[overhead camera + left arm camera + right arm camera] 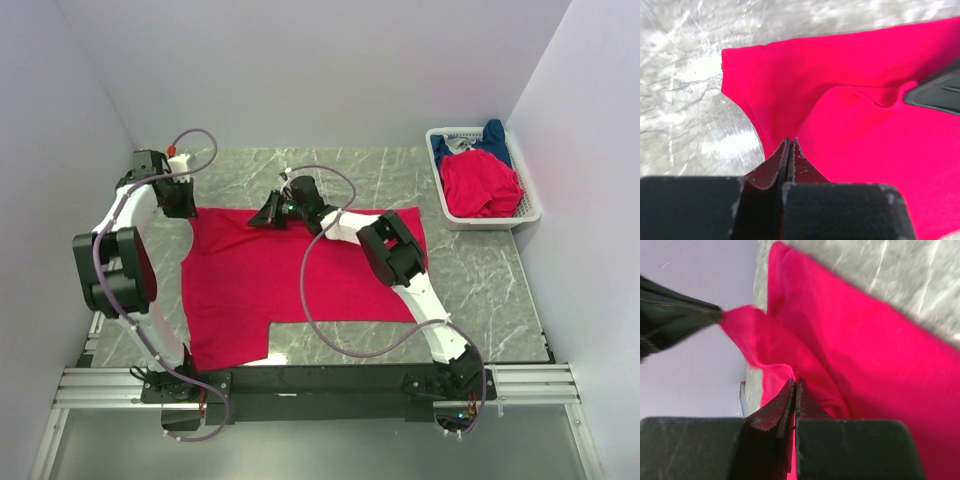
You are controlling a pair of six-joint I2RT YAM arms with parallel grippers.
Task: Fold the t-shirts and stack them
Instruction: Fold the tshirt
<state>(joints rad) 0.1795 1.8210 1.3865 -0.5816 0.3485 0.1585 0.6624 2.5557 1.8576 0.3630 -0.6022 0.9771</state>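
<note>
The lifted flap is held by both grippers in front of the t-shirt's straight far edge. My left gripper should keep pulling the flap over the t-shirt until the flap lies flat.
A bright red t-shirt lies spread flat on the marble table, its far edge toward the back wall. Near the shirt's far left corner my left gripper is shut on the corner of a folded-over flap; in the right wrist view its dark fingertips pinch a pulled-up tip of red cloth. My right gripper is shut on the same t-shirt just in front of its far edge, nearer the middle. In the wrist views the left gripper and the right gripper show jaws pressed together on red cloth at their tips. The cloth between them is lifted and creased.
A white mesh basket stands at the back right corner, holding a crumpled red t-shirt and a dark blue t-shirt. Bare grey marble shows right of the spread shirt. Walls close in on the left, back and right.
</note>
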